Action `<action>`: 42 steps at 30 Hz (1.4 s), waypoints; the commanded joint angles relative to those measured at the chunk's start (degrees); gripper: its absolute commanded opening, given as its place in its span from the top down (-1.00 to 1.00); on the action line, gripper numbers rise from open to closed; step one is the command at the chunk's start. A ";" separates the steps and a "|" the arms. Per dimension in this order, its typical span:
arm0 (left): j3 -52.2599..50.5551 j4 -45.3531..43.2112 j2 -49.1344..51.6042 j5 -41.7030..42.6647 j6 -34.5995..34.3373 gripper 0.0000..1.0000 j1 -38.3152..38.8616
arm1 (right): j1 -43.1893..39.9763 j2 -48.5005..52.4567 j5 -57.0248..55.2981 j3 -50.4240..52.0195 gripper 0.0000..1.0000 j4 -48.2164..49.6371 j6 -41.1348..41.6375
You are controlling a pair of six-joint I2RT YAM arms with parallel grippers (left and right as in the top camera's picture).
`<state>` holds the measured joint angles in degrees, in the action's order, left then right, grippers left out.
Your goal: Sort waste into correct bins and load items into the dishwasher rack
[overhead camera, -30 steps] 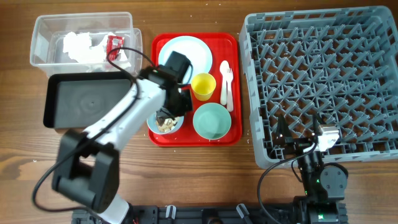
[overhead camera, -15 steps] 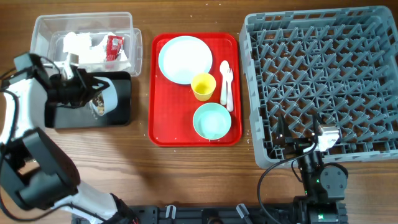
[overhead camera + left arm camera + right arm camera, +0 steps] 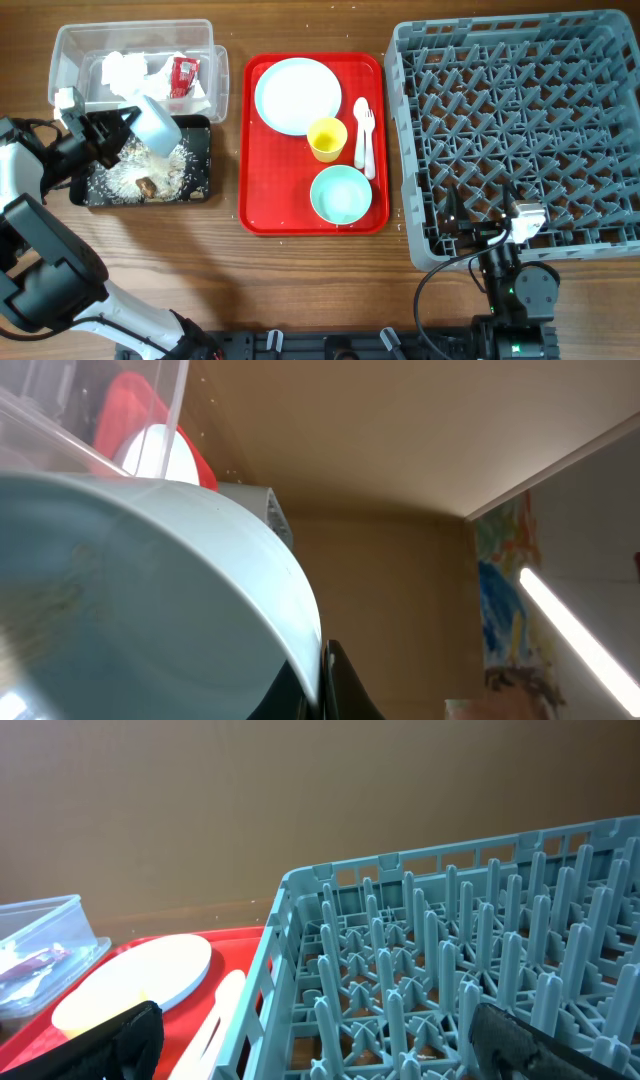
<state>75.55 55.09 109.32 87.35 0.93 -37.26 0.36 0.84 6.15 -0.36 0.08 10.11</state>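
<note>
There are scraps in the black tray (image 3: 147, 187) and space (image 3: 280, 180) next to the second bowl. My left gripper goes on bringing the pale-blue bowl there and lets go of it upright.
My left gripper (image 3: 118, 133) is shut on the rim of a pale-blue bowl (image 3: 157, 124) and holds it tipped upside down over the black tray (image 3: 198, 160). Beige-brown food scraps (image 3: 140, 177) lie scattered in that tray. In the left wrist view the bowl (image 3: 140, 580) fills the lower left of the frame with its rim pinched between my fingers (image 3: 325, 685). The clear tub (image 3: 70, 50) holds white napkins (image 3: 125, 72) and a red sauce packet (image 3: 183, 72). The red serving tray (image 3: 255, 215) carries the plate (image 3: 296, 95), yellow cup (image 3: 326, 138), second bowl (image 3: 342, 194), spoon (image 3: 360, 120) and fork (image 3: 370, 140). My right gripper (image 3: 490, 232) is open at the grey rack's (image 3: 520, 130) front edge.
In the right wrist view the rack (image 3: 460, 970) fills the right side, with the plate (image 3: 135, 980) and a white utensil (image 3: 222, 1010) on the red tray at left and the clear tub (image 3: 40, 950) at far left. Small crumbs dot the wood near the trays.
My left arm carried the bowl from the red tray to the black tray and turned it over. The food scraps have fallen out into the tray. The right arm has not moved.
</note>
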 commanded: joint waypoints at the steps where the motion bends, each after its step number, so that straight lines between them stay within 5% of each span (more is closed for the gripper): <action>1: 0.85 -0.02 0.31 2.99 -1.84 0.92 -0.26 | 0.42 -0.31 -0.07 0.07 -1.00 0.31 -0.94; 5: 0.85 -1.03 0.31 2.97 -1.97 0.92 -0.39 | 0.42 -0.31 -0.07 0.07 -1.00 0.31 -0.94; 7: 0.85 -1.86 0.31 3.02 -8.76 0.92 -0.68 | 0.42 -0.31 -0.04 0.07 -0.99 0.31 -0.96; 16: 0.92 -3.56 -4.37 0.57 -8.92 0.92 7.87 | 0.42 -0.31 -0.07 0.07 -0.99 0.31 -0.94; 21: 2.58 -6.27 -15.30 -21.59 -13.42 0.92 18.01 | 0.42 -0.31 -0.07 0.07 -0.99 0.31 -0.94; 26: 2.29 -5.42 -15.91 -58.12 -13.44 0.92 41.83 | 0.42 -0.31 -0.07 0.07 -0.99 0.31 -0.94; 31: 2.29 -4.28 -6.71 -75.06 -17.27 0.92 58.73 | 0.42 -0.31 -0.07 0.07 -0.99 0.31 -0.94; 34: 2.29 -3.98 -1.29 -77.20 -18.16 0.92 62.53 | 0.42 -0.31 -0.07 0.07 -0.99 0.31 -0.94; 35: 2.29 -3.91 -0.26 -77.20 -18.14 0.85 63.32 | 0.42 -0.31 -0.07 0.07 -1.00 0.31 -0.94; 38: 2.40 -3.82 0.13 -77.18 -18.14 0.24 64.04 | 0.42 -0.31 -0.07 0.07 -0.99 0.31 -0.94; 42: 6.23 0.39 -0.72 -77.18 -18.10 0.10 64.00 | 0.42 -0.31 -0.07 0.07 -0.99 0.31 -0.94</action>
<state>78.02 53.43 108.97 11.00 -17.08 26.68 0.36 0.84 6.15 -0.36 0.05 10.13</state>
